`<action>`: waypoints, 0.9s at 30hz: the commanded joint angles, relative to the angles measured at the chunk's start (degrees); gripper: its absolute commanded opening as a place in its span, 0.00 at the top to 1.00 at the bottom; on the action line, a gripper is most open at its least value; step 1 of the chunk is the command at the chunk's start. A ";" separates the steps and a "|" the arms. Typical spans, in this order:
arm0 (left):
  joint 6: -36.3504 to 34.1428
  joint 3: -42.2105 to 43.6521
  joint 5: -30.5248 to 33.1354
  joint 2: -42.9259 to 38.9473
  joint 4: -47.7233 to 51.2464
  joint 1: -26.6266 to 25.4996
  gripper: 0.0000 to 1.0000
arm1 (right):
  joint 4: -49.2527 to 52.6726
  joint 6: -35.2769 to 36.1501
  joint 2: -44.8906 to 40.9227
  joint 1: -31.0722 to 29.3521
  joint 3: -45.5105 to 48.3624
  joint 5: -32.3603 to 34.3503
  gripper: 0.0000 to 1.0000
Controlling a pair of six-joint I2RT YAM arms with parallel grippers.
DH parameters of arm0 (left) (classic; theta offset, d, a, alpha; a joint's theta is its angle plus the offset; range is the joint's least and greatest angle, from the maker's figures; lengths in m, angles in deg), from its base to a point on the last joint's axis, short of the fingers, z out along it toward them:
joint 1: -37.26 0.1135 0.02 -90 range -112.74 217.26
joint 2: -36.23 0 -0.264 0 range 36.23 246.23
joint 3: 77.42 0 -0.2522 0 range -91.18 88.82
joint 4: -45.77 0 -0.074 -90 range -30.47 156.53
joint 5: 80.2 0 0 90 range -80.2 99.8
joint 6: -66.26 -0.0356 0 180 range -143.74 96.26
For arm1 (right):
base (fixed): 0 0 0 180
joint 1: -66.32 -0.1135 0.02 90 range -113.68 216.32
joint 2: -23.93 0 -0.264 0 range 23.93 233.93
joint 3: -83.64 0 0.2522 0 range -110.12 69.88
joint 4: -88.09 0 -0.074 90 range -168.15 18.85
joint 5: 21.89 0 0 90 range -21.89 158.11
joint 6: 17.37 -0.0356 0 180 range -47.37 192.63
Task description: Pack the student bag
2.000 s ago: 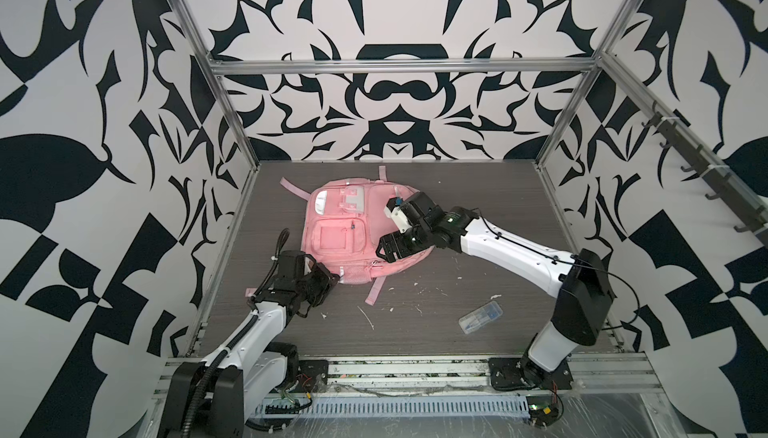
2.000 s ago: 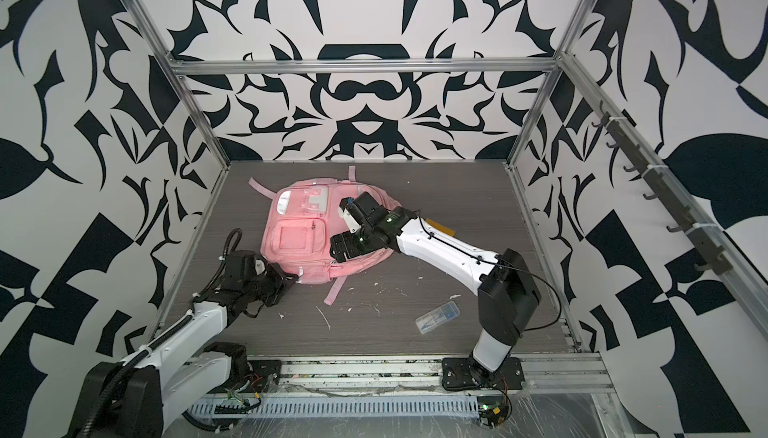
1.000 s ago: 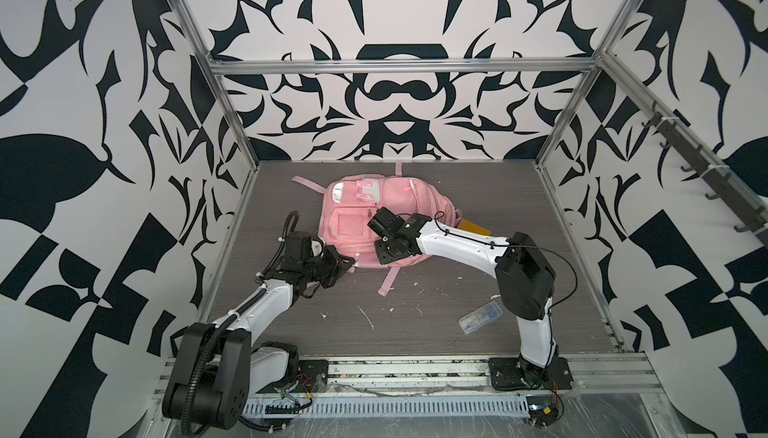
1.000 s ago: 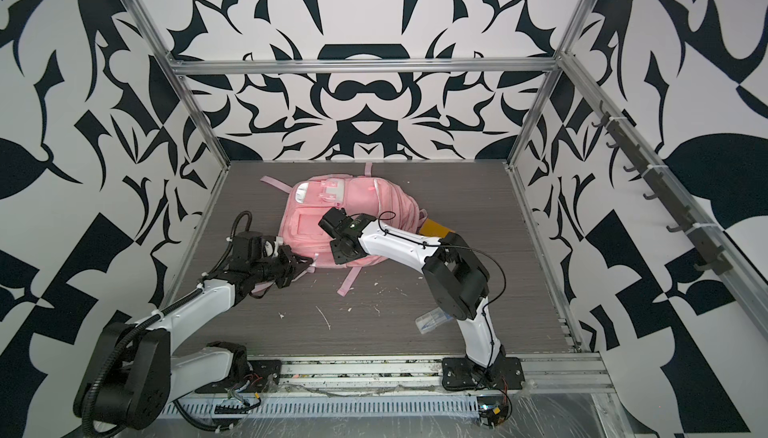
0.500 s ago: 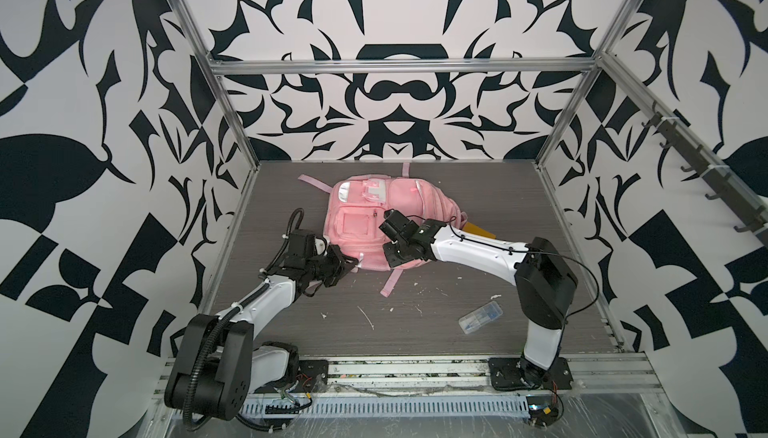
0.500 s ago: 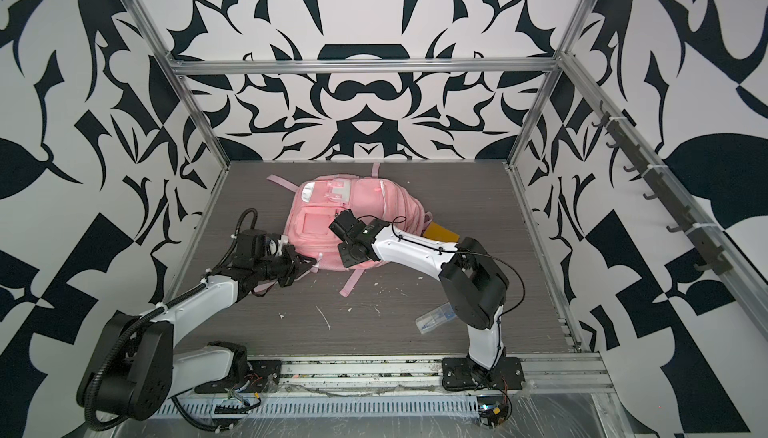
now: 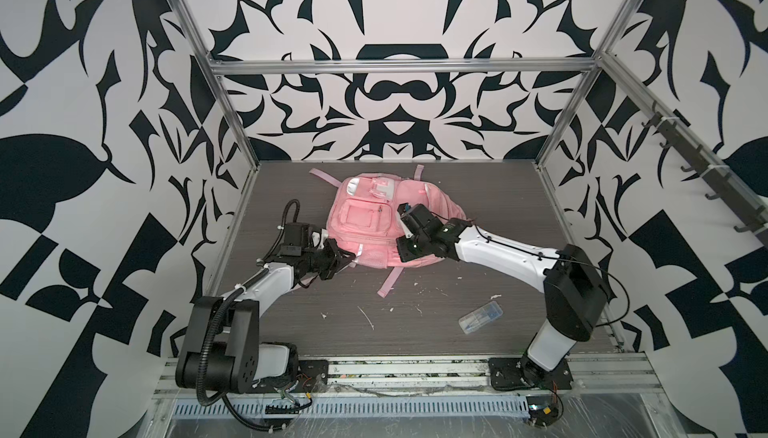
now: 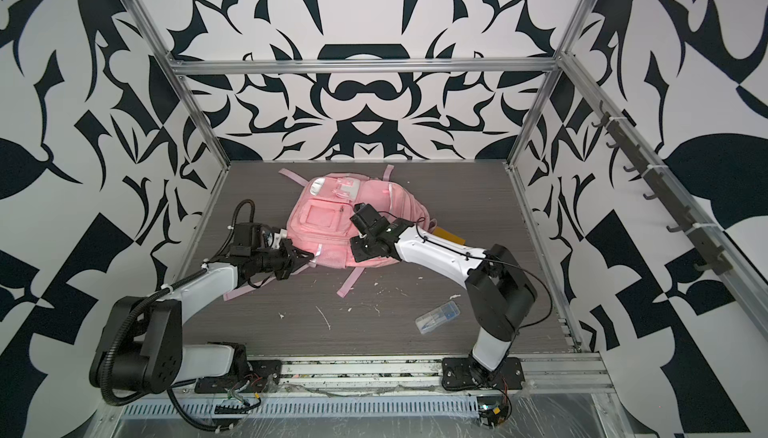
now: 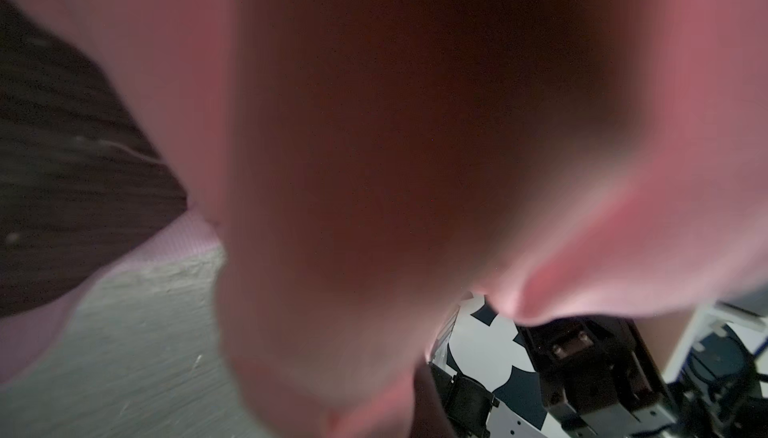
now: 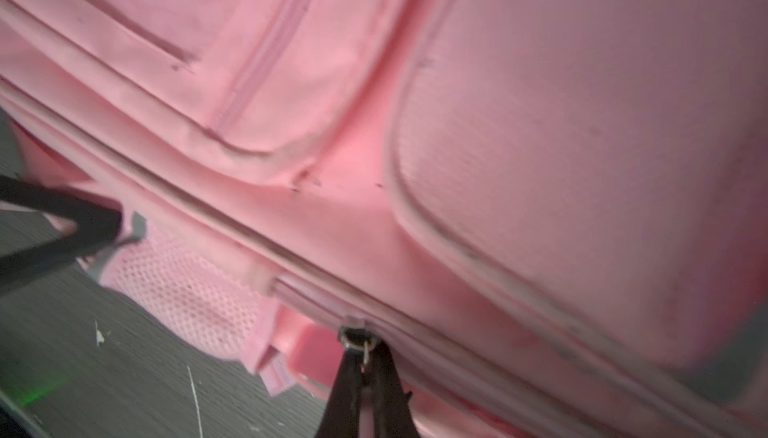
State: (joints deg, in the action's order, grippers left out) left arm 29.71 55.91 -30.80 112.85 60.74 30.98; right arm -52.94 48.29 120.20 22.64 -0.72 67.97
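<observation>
The student bag is lying crosswise with its side seam [image 7: 372,260] toward me. Next, my right gripper pulls the zipper pull [image 10: 358,337] closer and swings the top of the bag toward me.
The pink student bag [image 7: 371,224] [image 8: 332,224] lies flat at the middle back of the table, pockets up. My left gripper [image 7: 347,258] [image 8: 309,256] is shut on its near-left corner, by the grey reflective strip and mesh pocket [image 10: 187,290]; it shows in the right wrist view too, as the left gripper [image 10: 118,224]. My right gripper [image 10: 365,353] [image 7: 401,254] is shut on the metal zipper pull [image 10: 358,338] at the bag's near edge. Blurred pink bag fabric [image 9: 395,145] fills the left wrist view and hides the left jaws there.
A clear plastic case with blue contents [image 7: 481,317] [image 8: 437,317] lies at the front right. A yellow item [image 8: 449,236] peeks out behind the right arm. Loose pink straps [image 7: 390,286] [image 8: 249,286] trail forward. White scraps [image 7: 368,317] dot the table.
The right gripper has shut on the zipper pull and its arm has moved down. The bag has shifted slightly back and right, the left gripper staying on its corner.
</observation>
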 commanded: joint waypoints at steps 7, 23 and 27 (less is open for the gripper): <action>-3.49 -0.80 4.21 -1.27 6.73 9.55 1.00 | 8.50 8.65 -5.16 6.85 3.60 5.83 1.00; -21.31 -11.63 10.16 -8.03 31.33 11.43 0.01 | -1.52 14.75 -5.72 3.72 2.81 -7.40 1.00; -24.68 -14.23 15.41 -10.92 41.28 8.08 0.01 | -1.61 16.09 -3.74 -0.23 -0.13 -7.95 1.00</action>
State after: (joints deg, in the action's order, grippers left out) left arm 10.82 42.45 -20.48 103.60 89.27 41.05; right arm -51.45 62.12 115.91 25.19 3.41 62.07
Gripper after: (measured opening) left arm 0.997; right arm 0.071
